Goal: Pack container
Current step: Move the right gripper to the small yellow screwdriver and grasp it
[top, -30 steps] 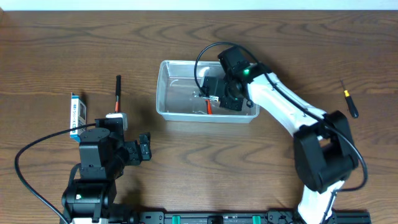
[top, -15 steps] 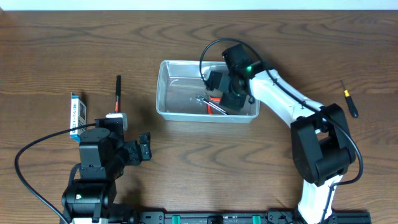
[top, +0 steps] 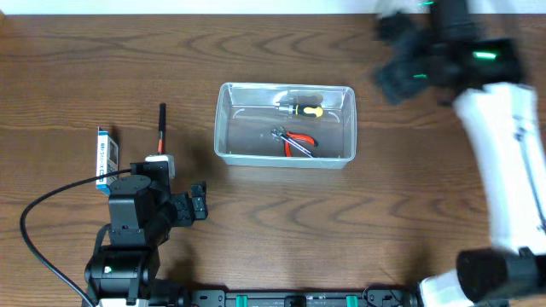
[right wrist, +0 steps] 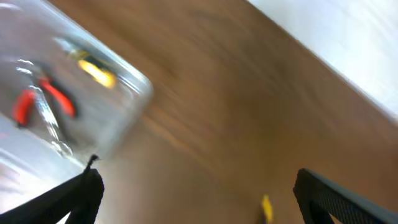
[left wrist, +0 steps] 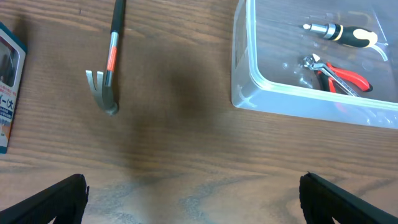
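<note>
The yellow-tipped object (right wrist: 267,209) has open wood (right wrist: 233,155) around it, and my right gripper's fingers are open and empty. My right gripper should go on moving toward the object until its fingers are on both sides of it before it closes.
The clear container (top: 221,128) stands mid-table. Inside it lie red-handled pliers (top: 297,143) and a screwdriver with a yellow-and-black handle (top: 302,108). My right gripper (right wrist: 199,202) is open and empty, lifted above bare wood to the right of the container (right wrist: 134,81); in the overhead view its arm (top: 444,60) is a blur at the top right. My left gripper (left wrist: 193,205) is open and empty, low over the table at the front left, well short of the container (left wrist: 249,93). The left wrist view also shows the pliers (left wrist: 339,73) and screwdriver (left wrist: 339,32).
A hammer (top: 162,128) with a black-and-red handle lies left of the container, head toward me. A small blue-and-white box (top: 104,156) lies further left. A blurred yellow-tipped object (right wrist: 266,208) lies on the wood between my right fingers.
My right gripper opened and let go of the screwdriver inside the container. It then rose and swung away to the upper right. The left arm has not moved.
</note>
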### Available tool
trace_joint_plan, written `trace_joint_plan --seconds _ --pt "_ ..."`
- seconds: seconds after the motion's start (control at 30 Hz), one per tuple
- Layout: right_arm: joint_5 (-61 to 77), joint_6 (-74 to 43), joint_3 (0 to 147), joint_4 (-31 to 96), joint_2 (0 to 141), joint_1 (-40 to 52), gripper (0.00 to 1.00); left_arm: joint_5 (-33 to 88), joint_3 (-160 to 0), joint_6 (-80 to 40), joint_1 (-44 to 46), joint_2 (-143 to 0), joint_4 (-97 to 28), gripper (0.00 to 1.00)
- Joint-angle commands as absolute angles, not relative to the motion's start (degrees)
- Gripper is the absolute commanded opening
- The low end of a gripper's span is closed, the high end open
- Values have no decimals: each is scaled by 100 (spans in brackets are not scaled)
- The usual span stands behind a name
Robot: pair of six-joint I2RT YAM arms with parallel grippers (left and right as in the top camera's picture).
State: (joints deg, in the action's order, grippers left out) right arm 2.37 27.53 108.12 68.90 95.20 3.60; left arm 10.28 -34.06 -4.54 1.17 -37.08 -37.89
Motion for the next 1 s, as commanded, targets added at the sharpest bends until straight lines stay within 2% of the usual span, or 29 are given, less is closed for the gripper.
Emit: trace_joint_plan --seconds 0.0,0.17,0.3,0.7,0.97 --pt "78 2722 10787 7417 9623 -484 99 982 -3511 -502 89 -3699 -3760 98" --pt "73 3358 10405 7422 9968 -1778 99 980 -3511 -502 89 -3699 -3656 98" --pt "67 3476 10014 7046 10388 -2283 99 982 -3511 -499 89 -3699 -3660 98" --pt "67 3651 7762 4882 10700 -2729 99 980 -3511 -502 89 -3699 -3660 98" --pt "86 3426 7669 4381 10759 -2908 99 980 -3511 -502 89 -3699 -3662 98"
